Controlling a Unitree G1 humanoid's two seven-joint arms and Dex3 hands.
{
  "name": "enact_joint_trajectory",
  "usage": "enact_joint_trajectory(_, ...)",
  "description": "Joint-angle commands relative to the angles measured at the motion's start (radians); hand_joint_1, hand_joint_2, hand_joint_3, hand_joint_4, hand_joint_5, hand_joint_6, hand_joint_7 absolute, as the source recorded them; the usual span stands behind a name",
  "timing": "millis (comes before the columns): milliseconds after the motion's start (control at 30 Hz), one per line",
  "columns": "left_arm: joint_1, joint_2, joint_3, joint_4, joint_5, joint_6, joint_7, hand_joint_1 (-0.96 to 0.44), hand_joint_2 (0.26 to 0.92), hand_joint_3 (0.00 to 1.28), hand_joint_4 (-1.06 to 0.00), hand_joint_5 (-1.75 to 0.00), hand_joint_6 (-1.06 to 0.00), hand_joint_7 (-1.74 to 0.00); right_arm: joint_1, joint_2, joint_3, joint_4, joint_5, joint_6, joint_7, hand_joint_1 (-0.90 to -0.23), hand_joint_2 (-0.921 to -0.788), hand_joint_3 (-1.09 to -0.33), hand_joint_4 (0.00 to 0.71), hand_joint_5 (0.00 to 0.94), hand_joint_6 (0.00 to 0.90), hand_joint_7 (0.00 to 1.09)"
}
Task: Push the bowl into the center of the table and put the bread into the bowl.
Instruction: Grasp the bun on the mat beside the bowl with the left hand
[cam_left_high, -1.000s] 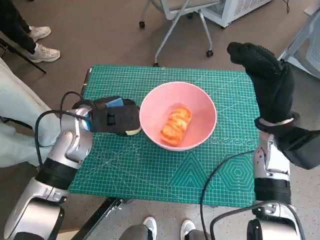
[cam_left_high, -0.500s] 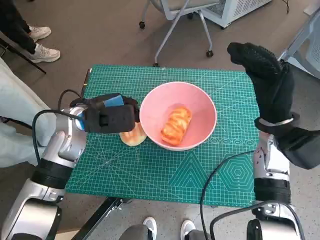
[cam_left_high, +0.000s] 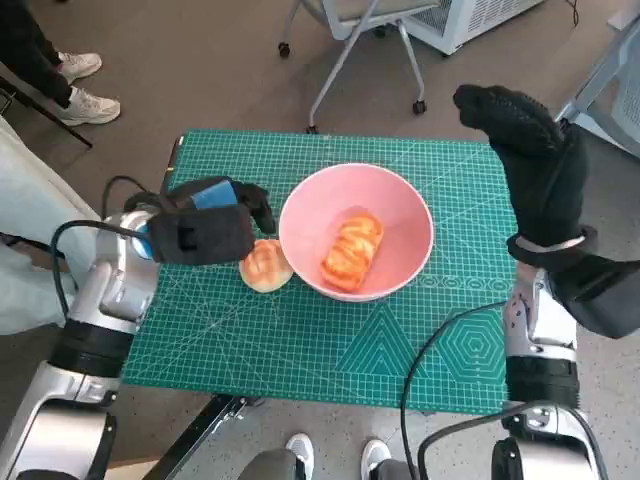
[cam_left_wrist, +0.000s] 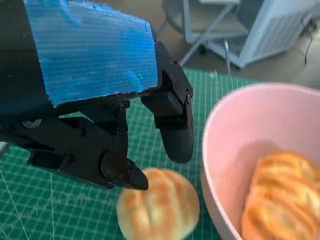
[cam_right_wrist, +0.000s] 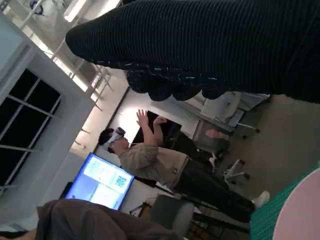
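I expect the round bun (cam_left_high: 265, 267) to settle beside the oblong glazed bread when I bring the bun in, since that bread leaves open space in the pink bowl (cam_left_high: 314, 226).
The pink bowl (cam_left_high: 356, 230) stands near the middle of the green mat, with an oblong glazed bread (cam_left_high: 351, 251) inside it. A round bun (cam_left_high: 266, 266) lies on the mat against the bowl's left side. My left hand (cam_left_high: 205, 233) hovers just left of and above the bun, fingers apart and empty; in the left wrist view its fingers (cam_left_wrist: 170, 120) hang over the bun (cam_left_wrist: 157, 210) beside the bowl (cam_left_wrist: 240, 150). My right hand (cam_left_high: 535, 160) is raised high over the table's right edge, holding nothing.
The green cutting mat (cam_left_high: 400, 350) covers the small table. An office chair (cam_left_high: 350, 30) stands behind the table. A person's legs and shoes (cam_left_high: 80, 100) are at the left. A standing person (cam_right_wrist: 160, 165) shows in the right wrist view.
My left hand has drawn back to the left and risen, uncovering the round bun, which now lies on the mat beside the bowl. The right hand has stayed put.
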Motion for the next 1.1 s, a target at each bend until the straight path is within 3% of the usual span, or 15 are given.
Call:
enact_joint_trajectory(33,0.012,0.027,0.045,-0.043,-0.02,-0.002,0.021,0.0,0.905,0.03,-0.79,-1.11,-0.69,-1.05,0.019,0.004,0.0,0.01,-0.003,0.003,0.001,-0.64,-0.921,-0.712,0.168,0.0,0.03,0.49)
enact_joint_trajectory(467,0.078,0.038,0.087,-0.162,-0.024,0.038,0.047,0.0,0.906,0.02,-0.79,-1.08,-0.69,-1.08,0.022,0.002,-0.002,0.01,0.007,0.004,0.007,-0.647,-0.921,-0.71,0.168,0.0,0.034,0.49)
enact_joint_trajectory(567,0.104,0.044,0.097,-0.194,-0.047,0.049,0.021,0.0,0.905,0.02,-0.79,-1.07,-0.69,-1.09,0.025,0.003,-0.002,0.008,0.008,0.005,0.007,-0.648,-0.921,-0.709,0.169,0.001,0.035,0.48)
enact_joint_trajectory(633,0.126,0.056,0.1,-0.231,-0.068,0.075,-0.026,0.0,0.914,0.05,-0.73,-1.12,-0.64,-1.15,0.027,0.004,-0.002,0.005,0.008,0.005,0.007,-0.648,-0.921,-0.708,0.169,0.0,0.036,0.48)
enact_joint_trajectory(700,0.149,0.074,0.098,-0.274,-0.082,0.116,-0.084,-0.01,0.86,0.05,-0.6,-0.83,-0.51,-0.89,0.03,0.004,-0.002,0.004,0.01,0.005,0.008,-0.648,-0.921,-0.708,0.168,0.0,0.036,0.48)
enact_joint_trajectory(733,0.157,0.081,0.096,-0.292,-0.087,0.136,-0.108,-0.08,0.794,0.04,-0.39,-0.44,-0.36,-0.51,0.031,0.004,-0.002,0.003,0.01,0.006,0.008,-0.648,-0.921,-0.707,0.169,0.0,0.037,0.48)
enact_joint_trajectory(767,0.165,0.092,0.09,-0.316,-0.091,0.16,-0.14,-0.1,0.777,0.03,-0.33,-0.35,-0.32,-0.42,0.032,0.004,-0.003,0.002,0.011,0.006,0.009,-0.648,-0.921,-0.707,0.169,0.001,0.037,0.48)
enact_joint_trajectory(800,0.171,0.099,0.087,-0.334,-0.093,0.177,-0.163,-0.19,0.73,0.02,-0.17,-0.18,-0.22,-0.22,0.033,0.004,-0.003,0.001,0.012,0.006,0.009,-0.647,-0.921,-0.705,0.169,0.001,0.039,0.48)
enact_joint_trajectory(933,0.211,0.13,0.069,-0.422,-0.076,0.242,-0.231,-0.31,0.692,0.01,-0.04,-0.05,-0.14,-0.07,0.037,0.001,-0.006,0.004,0.017,0.005,0.014,-0.646,-0.921,-0.7,0.172,0.002,0.044,0.47)
enact_joint_trajectory(1100,0.297,0.137,0.069,-0.511,-0.046,0.245,-0.2,-0.4,0.682,0.0,-0.01,-0.01,-0.1,-0.01,0.038,0.001,-0.01,0.004,0.02,0.01,0.014,-0.642,-0.921,-0.7,0.172,0.002,0.048,0.47)
